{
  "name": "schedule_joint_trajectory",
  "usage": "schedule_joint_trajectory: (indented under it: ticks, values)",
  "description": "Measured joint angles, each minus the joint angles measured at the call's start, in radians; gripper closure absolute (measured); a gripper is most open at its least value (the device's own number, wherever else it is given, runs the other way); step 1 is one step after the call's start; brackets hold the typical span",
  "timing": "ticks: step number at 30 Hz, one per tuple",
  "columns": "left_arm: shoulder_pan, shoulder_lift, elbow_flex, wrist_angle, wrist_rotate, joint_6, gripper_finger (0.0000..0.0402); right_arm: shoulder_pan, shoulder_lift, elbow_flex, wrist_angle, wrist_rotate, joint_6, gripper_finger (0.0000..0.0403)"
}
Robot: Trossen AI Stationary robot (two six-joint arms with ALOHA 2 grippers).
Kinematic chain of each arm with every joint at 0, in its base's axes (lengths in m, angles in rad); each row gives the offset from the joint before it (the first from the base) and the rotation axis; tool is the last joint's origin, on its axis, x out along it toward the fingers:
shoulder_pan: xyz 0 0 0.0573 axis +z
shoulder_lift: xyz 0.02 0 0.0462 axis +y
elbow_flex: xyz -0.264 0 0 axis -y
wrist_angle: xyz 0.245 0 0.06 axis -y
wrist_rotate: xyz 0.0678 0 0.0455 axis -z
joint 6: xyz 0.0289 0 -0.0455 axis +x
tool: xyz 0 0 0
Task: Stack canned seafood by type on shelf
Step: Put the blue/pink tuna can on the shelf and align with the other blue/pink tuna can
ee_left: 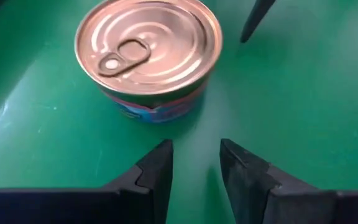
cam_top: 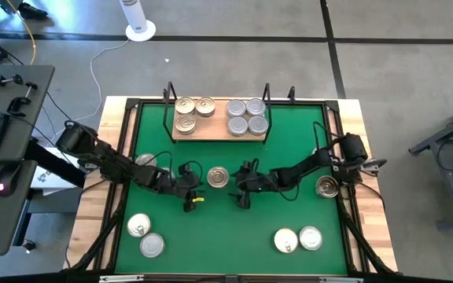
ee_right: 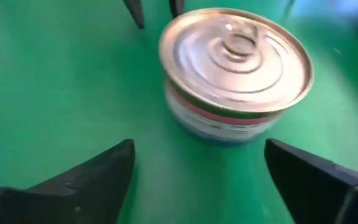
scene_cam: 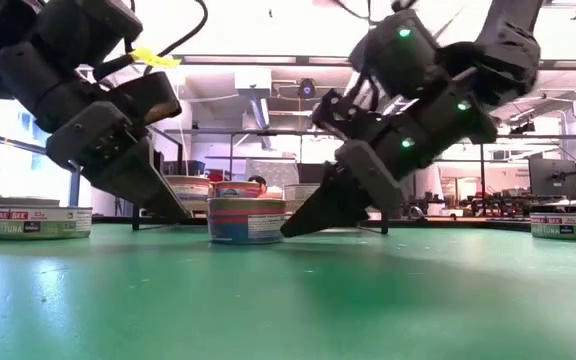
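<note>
The can [ee_right: 236,71] sits off-centre ahead of my right gripper's fingers. I should open them wide and line them up around the can's sides [ee_right: 222,126] before I close them.
A flat round can [cam_top: 218,178] with a pull-tab lid stands upright on the green mat, between my two grippers. My left gripper [cam_top: 189,189] sits on the can's left, its fingers [ee_left: 157,165] a narrow gap apart with nothing between them; the can [ee_left: 149,50] lies just ahead of them. My right gripper [cam_top: 242,190] comes from the right, wide open [ee_right: 199,144], with the can [ee_right: 236,62] ahead of its fingertips and untouched. The shelf [cam_top: 219,135] at the mat's far edge carries three gold-lidded cans [cam_top: 185,106] on its left and several silver-lidded cans [cam_top: 246,115] on its right.
Loose cans lie on the mat: two near left [cam_top: 145,236], two near right [cam_top: 298,239], one at the right edge [cam_top: 327,187], one under my left arm [cam_top: 145,161]. The shelf's black uprights [cam_top: 267,94] stand at its ends. A black frame [cam_top: 128,157] borders the mat.
</note>
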Motion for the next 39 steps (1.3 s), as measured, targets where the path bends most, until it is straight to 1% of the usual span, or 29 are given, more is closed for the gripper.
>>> schedule_joint_trajectory:
  ticks: [2, 4, 6, 10, 17, 22, 26, 31, 35, 39]
  values:
    - [0.008, 0.0, 0.0, -0.001, -0.003, 0.001, 0.0282, -0.016, -0.001, 0.032, -0.056, 0.0, -0.008, 0.0019]
    - [0.021, 0.0, 0.0, -0.001, -0.008, 0.002, 0.0282, -0.033, -0.001, 0.061, -0.099, 0.0, -0.022, 0.0008]
    - [0.035, 0.0, 0.0, 0.005, -0.021, 0.011, 0.0282, -0.051, -0.001, 0.076, -0.105, -0.011, -0.035, 0.0011]
    - [0.058, 0.001, -0.001, 0.039, -0.027, 0.065, 0.0282, -0.084, 0.0, 0.087, -0.055, -0.099, -0.071, 0.0017]
    - [0.098, 0.032, -0.006, 0.145, -0.022, 0.136, 0.0287, -0.112, 0.07, 0.084, 0.061, -0.178, -0.096, 0.0017]
    - [0.106, 0.076, -0.006, 0.172, -0.02, 0.125, 0.0304, -0.107, 0.096, 0.082, 0.106, -0.164, -0.099, 0.002]
    - [0.091, 0.085, -0.006, 0.18, -0.037, 0.124, 0.0313, -0.103, 0.093, 0.082, 0.1, -0.164, -0.093, 0.004]
    - [0.063, 0.029, 0.0, 0.094, -0.018, 0.093, 0.0316, -0.069, 0.07, 0.087, 0.047, -0.118, -0.093, 0.0053]
    - [0.041, -0.013, 0.002, 0.009, -0.027, 0.048, 0.0316, -0.046, 0.053, 0.087, 0.013, -0.093, -0.095, 0.0062]
    - [0.023, -0.03, 0.002, -0.016, -0.034, 0.02, 0.0316, -0.026, 0.035, 0.087, -0.014, -0.062, -0.09, 0.0082]
